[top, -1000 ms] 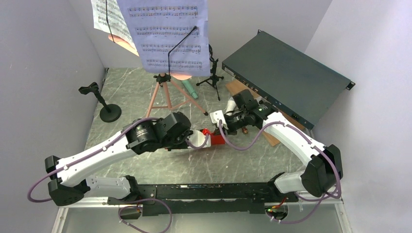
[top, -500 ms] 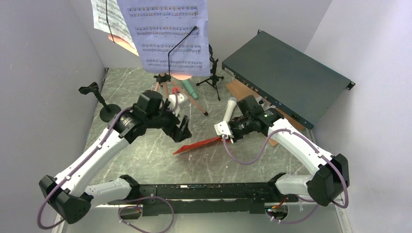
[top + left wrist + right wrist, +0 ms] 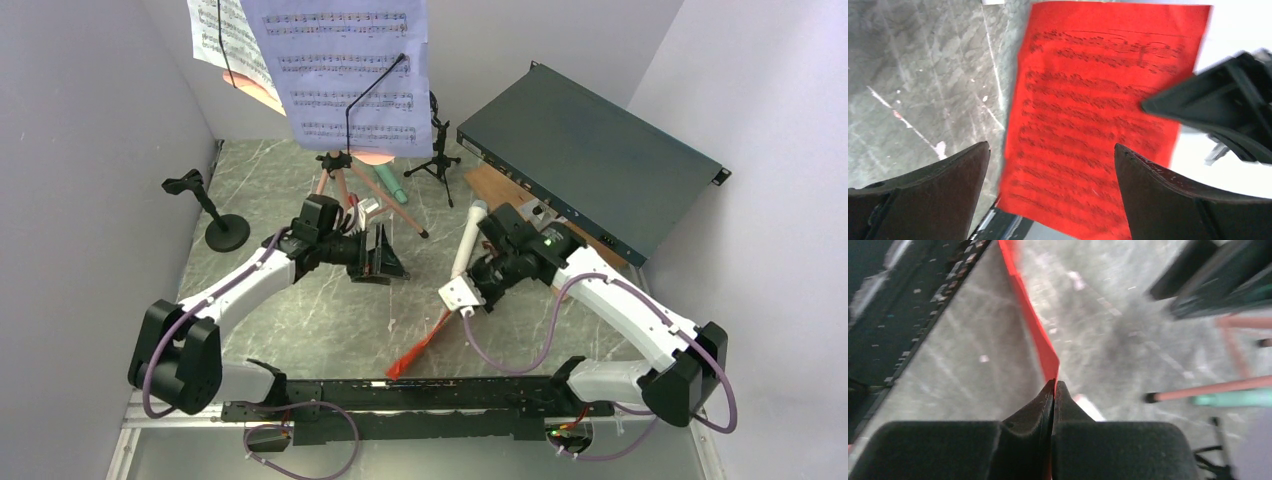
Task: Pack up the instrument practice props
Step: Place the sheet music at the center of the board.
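Observation:
My left gripper's open fingers are in front of the red page's flat side. My right gripper should turn the page first so that my left gripper can take the page's free edge.
A red sheet-music page hangs edge-on from my right gripper, which is shut on its upper edge; the page slants down toward the near rail. My left gripper is open and empty, apart from the page, which it faces. The pink tripod stands behind it, carrying a lavender page and a white page. A green microphone lies by the tripod's legs. A white microphone lies beside my right arm. Two black mounts stand on the table.
A large dark green metal box sits tilted at the back right, over a brown wooden board. Grey walls close in the left and right sides. The black base rail runs along the near edge.
My left gripper has opened, let go of the red page and pulled back toward the tripod. My right gripper has kept the page, which has swung down toward the near rail.

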`<state>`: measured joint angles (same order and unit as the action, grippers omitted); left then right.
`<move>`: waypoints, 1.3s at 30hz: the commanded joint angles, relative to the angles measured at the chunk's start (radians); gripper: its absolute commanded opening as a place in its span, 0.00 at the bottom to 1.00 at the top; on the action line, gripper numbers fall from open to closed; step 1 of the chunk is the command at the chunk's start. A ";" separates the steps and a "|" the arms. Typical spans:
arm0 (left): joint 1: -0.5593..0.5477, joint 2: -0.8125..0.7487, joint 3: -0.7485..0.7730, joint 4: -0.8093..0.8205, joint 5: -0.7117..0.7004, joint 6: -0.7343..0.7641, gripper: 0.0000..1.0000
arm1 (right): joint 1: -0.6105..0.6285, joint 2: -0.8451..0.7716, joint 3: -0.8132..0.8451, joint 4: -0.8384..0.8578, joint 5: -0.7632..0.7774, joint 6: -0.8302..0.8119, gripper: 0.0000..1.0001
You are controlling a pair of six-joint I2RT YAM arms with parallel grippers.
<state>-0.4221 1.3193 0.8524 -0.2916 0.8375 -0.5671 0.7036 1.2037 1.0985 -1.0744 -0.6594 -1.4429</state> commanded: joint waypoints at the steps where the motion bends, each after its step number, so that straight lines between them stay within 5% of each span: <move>1: 0.002 0.034 -0.011 0.134 0.097 -0.200 1.00 | 0.065 0.077 0.250 -0.075 0.032 -0.041 0.00; 6: 0.014 0.037 -0.088 0.228 0.097 -0.340 1.00 | 0.093 0.113 0.446 -0.143 0.018 0.018 0.00; 11: 0.048 0.036 -0.230 0.636 0.140 -0.666 1.00 | 0.094 0.103 0.547 -0.194 -0.042 0.053 0.00; 21: 0.052 0.034 -0.290 0.989 0.173 -1.012 1.00 | 0.092 0.077 0.367 -0.066 -0.015 0.085 0.00; 26: 0.052 0.005 -0.273 0.988 0.214 -1.052 0.98 | 0.092 0.058 0.279 -0.021 -0.010 0.092 0.00; 33: 0.084 -0.039 -0.188 0.564 0.206 -0.780 0.99 | 0.092 0.061 0.386 -0.088 -0.038 0.078 0.00; 39: 0.111 0.053 -0.273 0.804 0.257 -0.939 0.99 | 0.093 0.096 0.603 -0.171 -0.057 0.087 0.00</move>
<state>-0.3183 1.3209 0.6094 0.4297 1.0256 -1.4479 0.7952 1.2949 1.5608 -1.1969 -0.6716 -1.3575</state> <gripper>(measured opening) 0.994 0.007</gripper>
